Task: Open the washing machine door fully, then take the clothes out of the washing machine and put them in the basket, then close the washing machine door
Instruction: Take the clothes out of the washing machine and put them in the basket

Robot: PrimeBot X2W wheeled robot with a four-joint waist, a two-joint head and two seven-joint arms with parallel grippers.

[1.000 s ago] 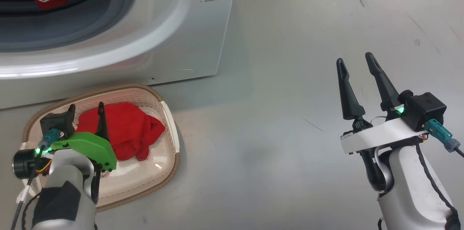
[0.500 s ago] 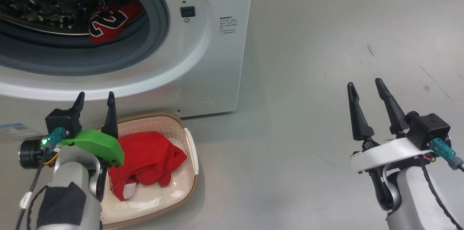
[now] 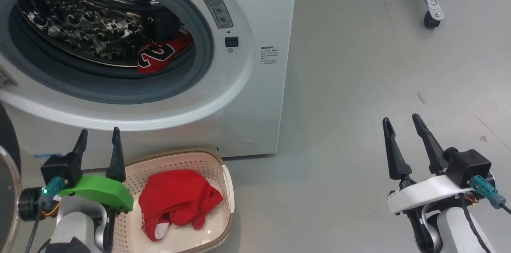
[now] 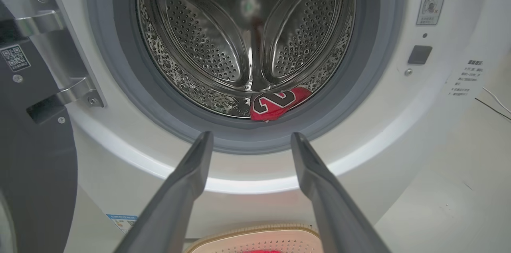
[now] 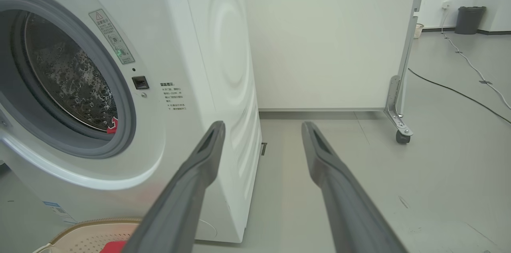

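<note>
Shiny steel (image 3: 91, 25) is visible above and beside the red jersey (image 3: 163, 54), with no other clothes in sight in the drum. The red jersey will come out by itself and leave the drum empty when I pull.
The white washing machine (image 3: 255, 85) stands with its steel drum (image 4: 247, 37) exposed. Its door (image 4: 36, 157) is swung out to the left, dark inner face and hinge showing. One red jersey (image 3: 159, 56) with a black-and-white number lies at the drum's lower front (image 4: 277, 103). Another red garment (image 3: 177, 201) lies in the cream basket (image 3: 223, 221) on the floor below the opening. My left gripper (image 3: 98, 141) hovers open and empty beside the basket's left end, pointing at the drum (image 4: 249, 141). My right gripper (image 3: 401, 125) is open and empty over bare floor to the right (image 5: 261, 131).
A white wheeled partition (image 5: 331, 37) stands behind the machine, its caster (image 3: 430, 19) at the upper right. Cables (image 5: 459, 93) run over the grey floor, and a dark bin (image 5: 469, 19) sits far back.
The head camera has tilted upward, so the drum opening and far floor came into view. My left gripper rose from over the basket to its left side. The right arm rose slightly and shifted a little.
</note>
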